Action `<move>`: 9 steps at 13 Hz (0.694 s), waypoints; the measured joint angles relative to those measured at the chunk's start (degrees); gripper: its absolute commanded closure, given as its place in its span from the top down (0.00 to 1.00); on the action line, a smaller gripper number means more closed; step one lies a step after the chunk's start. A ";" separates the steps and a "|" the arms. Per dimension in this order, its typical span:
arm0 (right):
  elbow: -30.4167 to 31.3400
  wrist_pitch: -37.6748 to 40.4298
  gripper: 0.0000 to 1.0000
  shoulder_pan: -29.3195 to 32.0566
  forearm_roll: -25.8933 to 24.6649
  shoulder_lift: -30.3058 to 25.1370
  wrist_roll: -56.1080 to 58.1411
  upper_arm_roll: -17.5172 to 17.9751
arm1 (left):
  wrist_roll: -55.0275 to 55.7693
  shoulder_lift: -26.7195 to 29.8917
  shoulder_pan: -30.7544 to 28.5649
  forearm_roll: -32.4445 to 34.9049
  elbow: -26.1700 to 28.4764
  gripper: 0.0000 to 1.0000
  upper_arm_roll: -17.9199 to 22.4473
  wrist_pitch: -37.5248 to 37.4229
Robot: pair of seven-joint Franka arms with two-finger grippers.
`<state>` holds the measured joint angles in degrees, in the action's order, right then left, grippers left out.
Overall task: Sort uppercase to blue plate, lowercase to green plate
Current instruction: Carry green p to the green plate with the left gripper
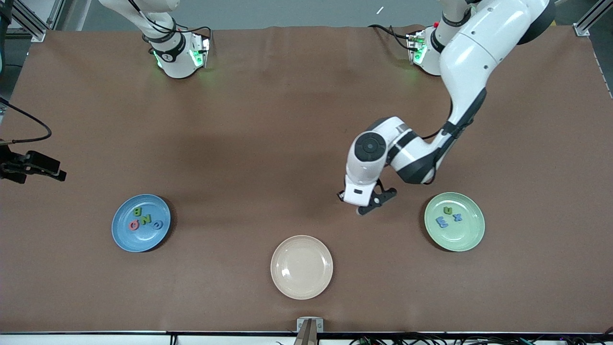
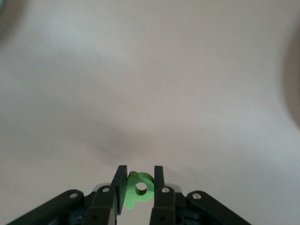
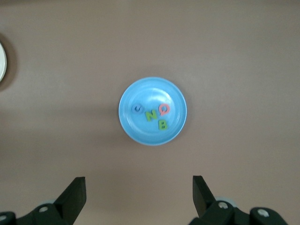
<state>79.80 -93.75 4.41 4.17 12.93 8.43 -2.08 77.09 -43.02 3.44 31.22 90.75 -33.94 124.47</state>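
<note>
My left gripper has hold of the green lowercase letter, and there is open room (image 1: 463,231) beside the blue x. It should keep going to the green plate (image 1: 454,222) and let go of the letter there.
My left gripper (image 1: 372,205) (image 2: 140,169) is shut on a green lowercase p (image 2: 139,190), held between its fingers over bare table beside the green plate (image 1: 467,242). That plate holds a green u (image 1: 448,210), a blue x (image 1: 458,217) and a blue E-shaped letter (image 1: 441,221). The blue plate (image 1: 122,237) (image 3: 140,130) carries the uppercase letters: green B (image 1: 136,211) (image 3: 162,124), green N (image 1: 146,220) (image 3: 151,115), pink-red Q (image 1: 133,224) (image 3: 164,109) and blue C (image 1: 157,224) (image 3: 137,109). My right gripper (image 3: 139,180) hangs open and empty high over the blue plate, at the left edge of the front view.
A cream plate (image 1: 301,267) (image 3: 1,61) with nothing on it sits between the two other plates, nearest the front camera. My black right gripper with a cable (image 1: 31,165) juts in at the right arm's end of the table. The brown table (image 1: 268,143) is bare in the middle.
</note>
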 measured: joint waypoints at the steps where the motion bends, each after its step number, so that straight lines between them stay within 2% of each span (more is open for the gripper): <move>1: 0.38 0.19 1.00 -0.06 -0.02 -0.86 0.00 0.14 | -2.44 0.03 -1.64 0.02 -0.47 0.03 0.04 -0.69; 9: 3.69 1.44 1.00 -0.44 -0.10 -6.91 -0.01 0.87 | -29.22 2.56 -16.25 0.13 -1.11 0.03 0.13 -8.51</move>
<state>83.49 -92.31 3.98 4.06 6.02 8.42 -1.21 47.87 -40.46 -12.81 31.35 89.64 -33.81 115.96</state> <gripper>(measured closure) 0.000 0.731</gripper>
